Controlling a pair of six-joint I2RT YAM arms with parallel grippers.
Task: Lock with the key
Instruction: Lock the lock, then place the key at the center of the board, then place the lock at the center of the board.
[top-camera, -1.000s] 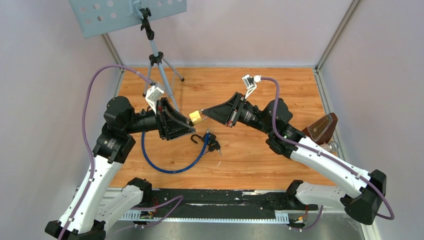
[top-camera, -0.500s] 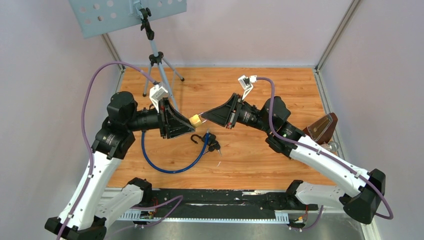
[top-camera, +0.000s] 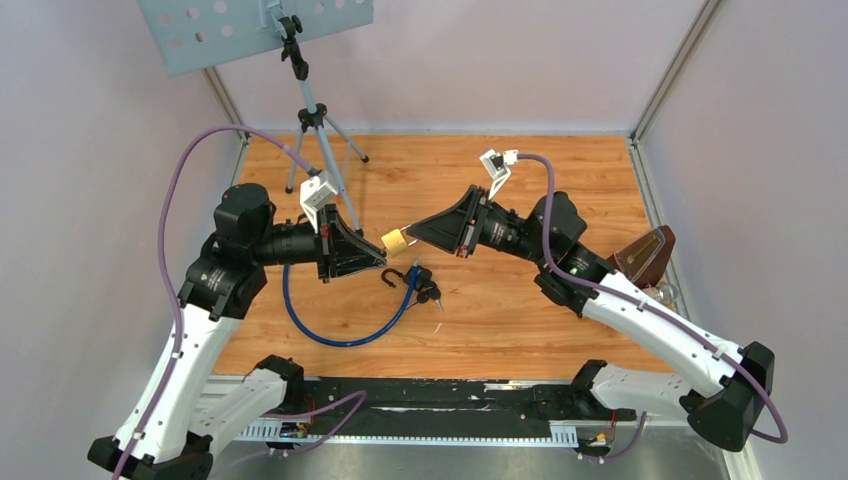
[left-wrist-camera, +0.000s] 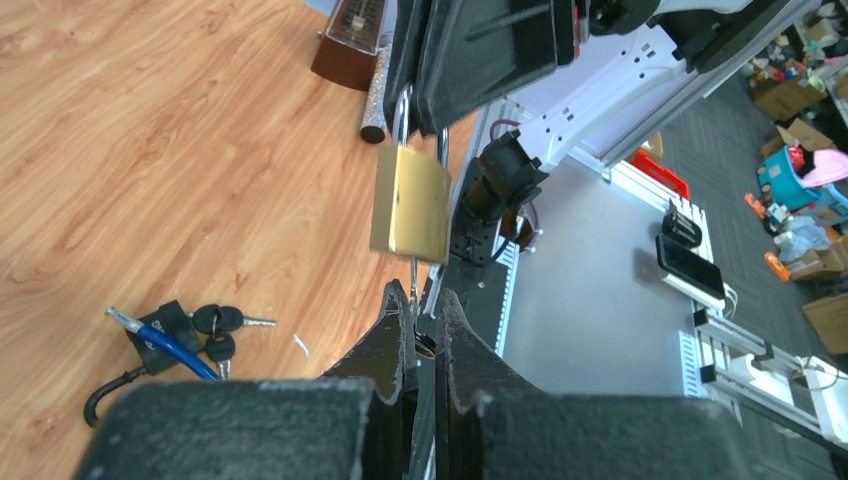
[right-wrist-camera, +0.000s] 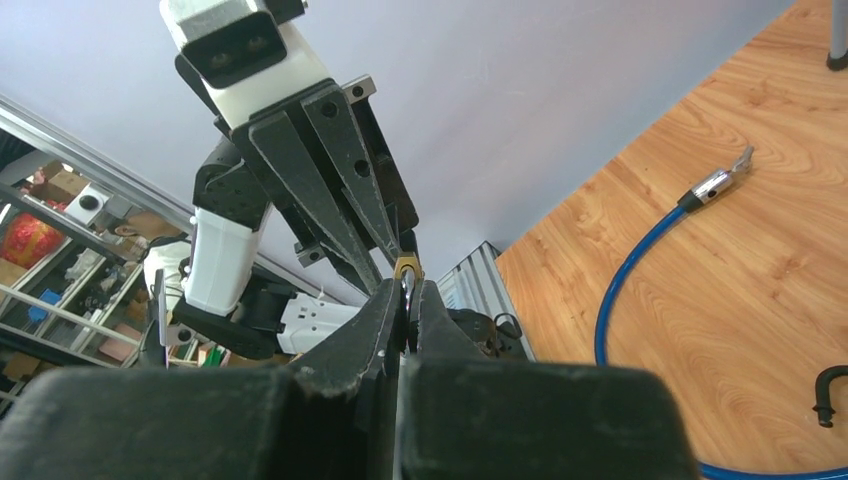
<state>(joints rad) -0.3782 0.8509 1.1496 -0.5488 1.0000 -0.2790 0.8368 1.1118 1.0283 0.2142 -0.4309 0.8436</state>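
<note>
Both shackle legs (left-wrist-camera: 441, 152) sit in the brass body, so I continue to move the padlock with my right gripper to the clear wood (top-camera: 435, 185) and let go there.
A brass padlock (top-camera: 397, 239) hangs in mid-air between my two grippers, above the wooden table. My right gripper (top-camera: 411, 231) is shut on its steel shackle; in the right wrist view the jaws (right-wrist-camera: 408, 285) pinch the shackle with the brass body (right-wrist-camera: 405, 266) just beyond the tips. My left gripper (top-camera: 381, 257) is shut on a thin key. In the left wrist view the key blade (left-wrist-camera: 413, 275) runs from between my fingertips (left-wrist-camera: 422, 295) up into the bottom of the padlock (left-wrist-camera: 410, 212). The key's head is hidden between the fingers.
A blue cable lock (top-camera: 345, 337) with a bunch of black-headed keys (top-camera: 427, 291) lies on the table below the grippers; it also shows in the left wrist view (left-wrist-camera: 160, 338). A tripod (top-camera: 318, 118) stands at the back left. A brown metronome (top-camera: 643, 258) sits at the right edge.
My left gripper has moved down a little and closed on the key in the padlock. The padlock has tilted slightly. The right arm has barely moved.
</note>
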